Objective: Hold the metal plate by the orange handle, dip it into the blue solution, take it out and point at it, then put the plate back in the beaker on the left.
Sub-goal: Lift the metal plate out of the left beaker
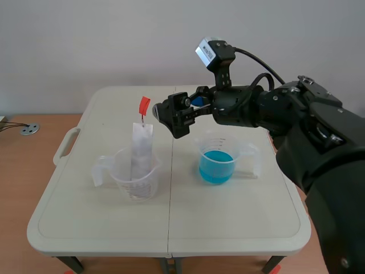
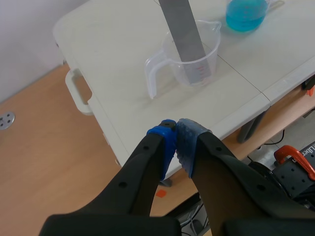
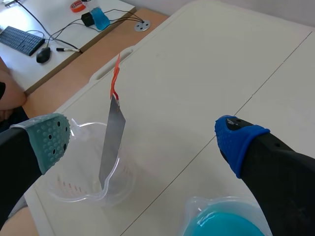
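My gripper will have the metal plate dangling flat below it when I lift, because only a thin link joins the orange handle to the plate's top edge.
A grey metal plate with an orange handle stands upright in the clear left beaker. To its right, another clear beaker holds the blue solution. My right gripper hangs open above the table, just right of the orange handle and apart from it. From the right wrist, the plate and handle lie ahead between the open fingers. My left gripper is shut on nothing, off the table's near-left side, with the plate and beaker well ahead.
The white folding table has a carry handle on its left edge and a seam down the middle. Wooden floor surrounds it, with a round floor socket at the far left. A desk with a keyboard stands beyond.
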